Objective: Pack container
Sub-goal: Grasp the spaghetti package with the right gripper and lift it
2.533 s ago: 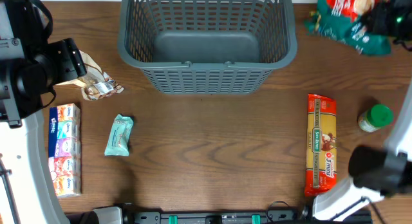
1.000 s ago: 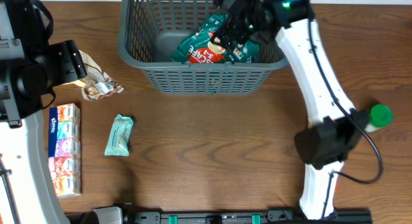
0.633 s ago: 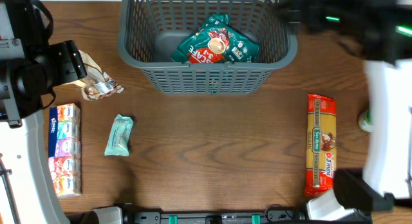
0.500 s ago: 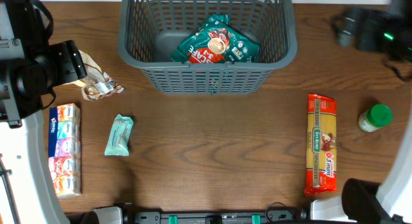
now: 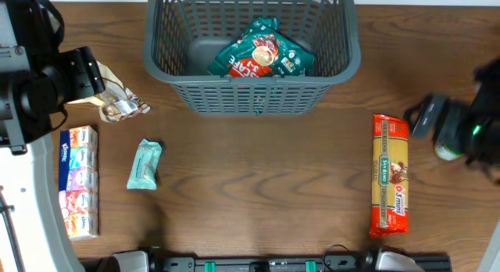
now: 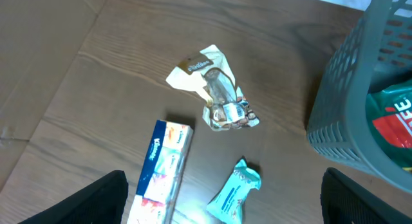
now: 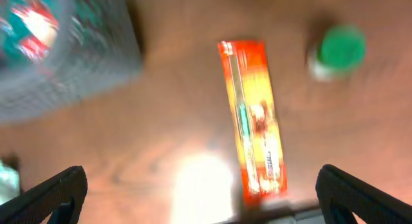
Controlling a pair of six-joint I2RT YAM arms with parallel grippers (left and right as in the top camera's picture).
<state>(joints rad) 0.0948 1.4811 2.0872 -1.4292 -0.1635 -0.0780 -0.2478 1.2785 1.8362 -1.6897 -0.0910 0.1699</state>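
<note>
The orange pasta pack lies clear of the jar, with its narrow side across my right gripper's fingers. I should keep going down until they are on either side of its far end.
The container, a dark grey slotted basket, stands at the back centre of the table and holds a green and red snack bag. Its wall also shows at the right of the left wrist view. My left gripper hangs open and empty above a tissue pack and a teal packet. My right gripper is open and empty too. It is blurred in the overhead view, over an orange pasta pack and a green-lidded jar.
A crumpled beige and silver wrapper lies left of the basket. The tissue pack and teal packet lie at the front left. The pasta pack lies at the right, with the jar half hidden under my right arm.
My right arm left the snack bag in the basket, then swung out to the right and forward over the jar and pasta pack. The left arm has not moved.
</note>
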